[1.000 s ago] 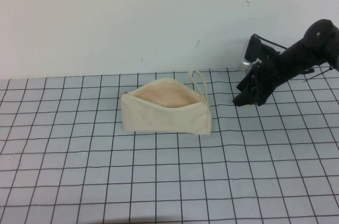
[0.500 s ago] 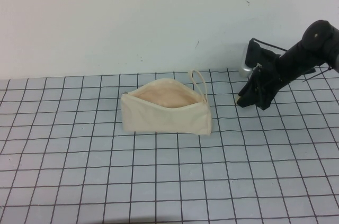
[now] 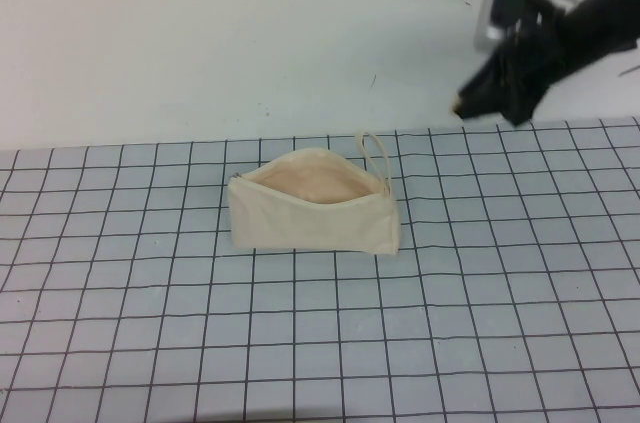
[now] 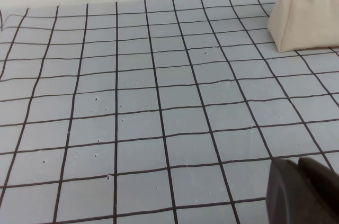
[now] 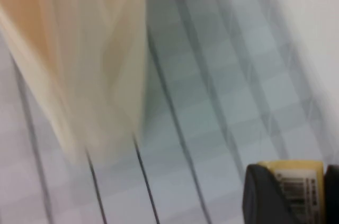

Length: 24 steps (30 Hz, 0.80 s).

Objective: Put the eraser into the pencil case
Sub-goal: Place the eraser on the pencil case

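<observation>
My right gripper is holding the yellow eraser, and the pencil case's opening (image 3: pixel 312 177) gapes wider than the eraser. It should go on over the peach lining (image 3: pixel 322 186) and let go of the eraser there.
The cream pencil case (image 3: pixel 313 211) stands open on the grid mat, its peach lining showing and its fabric loop (image 3: pixel 375 153) at the right end. My right gripper (image 3: pixel 470 103) is raised high at the back right, above and right of the case, and is shut on the yellow eraser (image 5: pixel 294 187), whose barcode label shows between the jaws in the right wrist view. The case (image 5: pixel 79 54) is a blur in that view. My left gripper (image 4: pixel 312 192) is low over the mat, with the case's end (image 4: pixel 307 12) far ahead of it.
The grid mat (image 3: pixel 300 343) covers the table up to a white back wall (image 3: pixel 200 33). Nothing else stands on it.
My right gripper has lifted off the mat with the eraser, moving up and slightly right. The case and the left arm have not moved.
</observation>
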Motion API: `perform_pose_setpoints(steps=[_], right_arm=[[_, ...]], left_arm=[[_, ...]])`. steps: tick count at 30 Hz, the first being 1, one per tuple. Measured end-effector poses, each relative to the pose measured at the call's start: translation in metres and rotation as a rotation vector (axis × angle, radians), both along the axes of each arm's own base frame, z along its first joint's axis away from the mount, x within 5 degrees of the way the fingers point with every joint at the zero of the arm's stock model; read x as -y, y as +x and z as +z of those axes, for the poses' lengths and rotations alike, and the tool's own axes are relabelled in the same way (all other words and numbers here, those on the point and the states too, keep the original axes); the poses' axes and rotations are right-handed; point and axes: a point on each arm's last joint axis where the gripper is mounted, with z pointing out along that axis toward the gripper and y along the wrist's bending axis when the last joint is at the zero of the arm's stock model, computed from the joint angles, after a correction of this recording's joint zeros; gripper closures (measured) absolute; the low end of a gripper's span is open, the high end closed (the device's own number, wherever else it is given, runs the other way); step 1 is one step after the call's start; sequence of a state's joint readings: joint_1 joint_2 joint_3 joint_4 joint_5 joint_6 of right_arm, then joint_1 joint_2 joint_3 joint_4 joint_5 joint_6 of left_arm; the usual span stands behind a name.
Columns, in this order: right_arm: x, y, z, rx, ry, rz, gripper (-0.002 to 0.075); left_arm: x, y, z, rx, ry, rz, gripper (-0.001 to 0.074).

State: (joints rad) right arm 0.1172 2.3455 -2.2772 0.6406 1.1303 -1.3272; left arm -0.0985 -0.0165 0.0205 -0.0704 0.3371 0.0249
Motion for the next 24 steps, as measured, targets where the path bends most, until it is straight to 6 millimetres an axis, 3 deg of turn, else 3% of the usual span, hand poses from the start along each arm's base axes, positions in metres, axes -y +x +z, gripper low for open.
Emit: perform_pose_setpoints(steps=[4,7,14,18,24], right_arm=[[-0.019,-0.015,0.046,0.042,0.216,0.040,0.0521],[-0.042,-0.026,0.061,0.066,0.313,0.130,0.0521],[-0.100,-0.039,0.048,0.056,0.340,0.231,0.0521],[-0.113,-0.040,0.037,0.032,0.311,0.226,0.0513],[-0.112,-0.040,0.033,0.035,0.273,0.226,0.0301]], left_arm=[[0.000,0.000,0.000,0.000,0.000,0.000,0.0737],[0.000,0.000,0.000,0.000,0.000,0.000,0.0737],[0.000,0.000,0.000,0.000,0.000,0.000,0.0737],[0.000,0.000,0.000,0.000,0.000,0.000,0.0737],[0.000,0.000,0.000,0.000,0.000,0.000,0.0737]])
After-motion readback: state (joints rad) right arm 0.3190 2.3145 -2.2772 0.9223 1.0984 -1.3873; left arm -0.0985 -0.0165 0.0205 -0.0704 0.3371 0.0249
